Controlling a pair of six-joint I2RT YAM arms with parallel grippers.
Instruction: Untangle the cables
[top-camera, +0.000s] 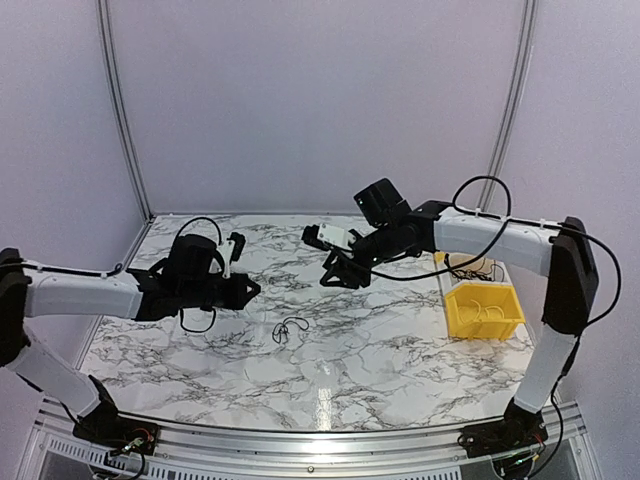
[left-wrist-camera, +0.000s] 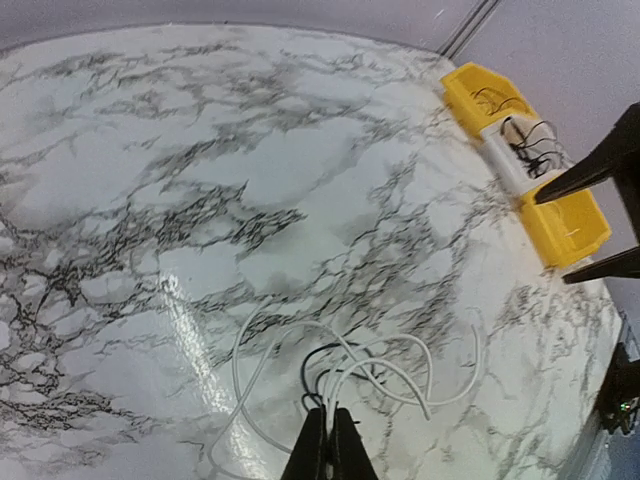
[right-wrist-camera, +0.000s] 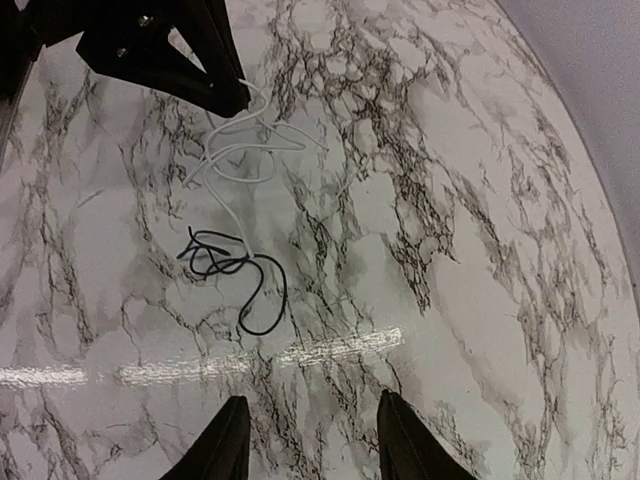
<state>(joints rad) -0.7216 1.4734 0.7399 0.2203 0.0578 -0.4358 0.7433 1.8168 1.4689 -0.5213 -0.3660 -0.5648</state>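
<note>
The white cable (right-wrist-camera: 266, 101) is in my left gripper, far across from the yellow bin (top-camera: 484, 311), so next my right gripper takes the cable over and carries it there.
The cables are a pale white one (left-wrist-camera: 236, 365) and a thin black one (right-wrist-camera: 215, 258). My left gripper (left-wrist-camera: 328, 415) is shut on strands of the white cable, whose loops spread over the marble table just ahead of its tip. In the right wrist view the white cable (right-wrist-camera: 245, 147) hangs from the left gripper (right-wrist-camera: 240, 100), and the black cable lies loosely coiled on the table beside it. From above, the cables (top-camera: 290, 329) lie between both arms, just right of the left gripper (top-camera: 256, 289). My right gripper (right-wrist-camera: 312, 425) is open and empty, raised above the table (top-camera: 380, 350).
A yellow bin (top-camera: 485, 310) holding thin wires stands at the right side of the table, below the right arm; the left wrist view shows that bin (left-wrist-camera: 575, 230) too, with the right gripper's fingers (left-wrist-camera: 590, 170) in front of it. Pale walls enclose the table's back and sides.
</note>
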